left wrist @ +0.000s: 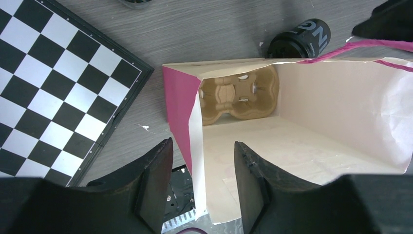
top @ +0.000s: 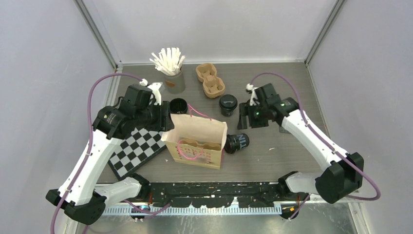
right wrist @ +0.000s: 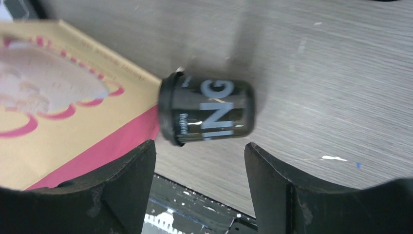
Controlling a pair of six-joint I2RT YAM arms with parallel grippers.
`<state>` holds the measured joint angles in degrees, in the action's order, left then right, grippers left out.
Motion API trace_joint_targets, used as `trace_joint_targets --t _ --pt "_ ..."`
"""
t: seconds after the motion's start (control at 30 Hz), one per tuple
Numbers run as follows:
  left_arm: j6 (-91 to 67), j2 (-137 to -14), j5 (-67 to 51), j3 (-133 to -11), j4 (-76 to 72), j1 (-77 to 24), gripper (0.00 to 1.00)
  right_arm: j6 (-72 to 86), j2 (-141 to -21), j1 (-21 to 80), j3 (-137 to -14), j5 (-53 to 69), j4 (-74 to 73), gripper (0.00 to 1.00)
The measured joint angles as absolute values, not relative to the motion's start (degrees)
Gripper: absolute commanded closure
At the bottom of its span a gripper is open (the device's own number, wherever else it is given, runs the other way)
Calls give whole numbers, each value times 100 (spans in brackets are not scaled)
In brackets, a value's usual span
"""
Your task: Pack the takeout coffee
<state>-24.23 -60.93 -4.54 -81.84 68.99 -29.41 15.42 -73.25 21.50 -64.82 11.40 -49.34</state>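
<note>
The robot's right gripper should first pinch the lid's rim (top: 229, 144) and tip the cup upright, because the black cup (top: 237, 143) is lying on its side with its lid against the paper bag.
A black takeout cup (top: 237, 143) with pale lettering lies on its side, its lid against the right side of the paper bag (top: 197, 141). It also shows in the right wrist view (right wrist: 209, 112) and the left wrist view (left wrist: 299, 39). A second lidded black cup (top: 228, 104) stands upright behind the bag. A third black cup (top: 178, 106) stands at the bag's back left. My right gripper (top: 245, 119) (right wrist: 199, 185) is open and empty above the lying cup. My left gripper (top: 165, 119) (left wrist: 202, 190) is closing, its jaws astride the bag's left wall (left wrist: 197, 146).
A brown pulp carrier (left wrist: 238, 95) sits in the bottom of the bag. Another carrier (top: 210, 80) lies at the back. A grey cup of white sticks (top: 170, 68) stands at the back left. A chessboard (top: 136, 151) lies left of the bag.
</note>
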Motion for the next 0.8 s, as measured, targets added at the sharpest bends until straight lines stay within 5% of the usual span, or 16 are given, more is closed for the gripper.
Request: trace_joint_targets --t 0.3,0.8 --pt "-2436 -5940 -458 -8184 6899 -2941 100 2071 -7308 3658 -6265 377 -4797 29" --pt "-2357 -5590 -451 -8184 7102 -2941 100 2460 -8075 4633 -6270 -1033 -4722 41"
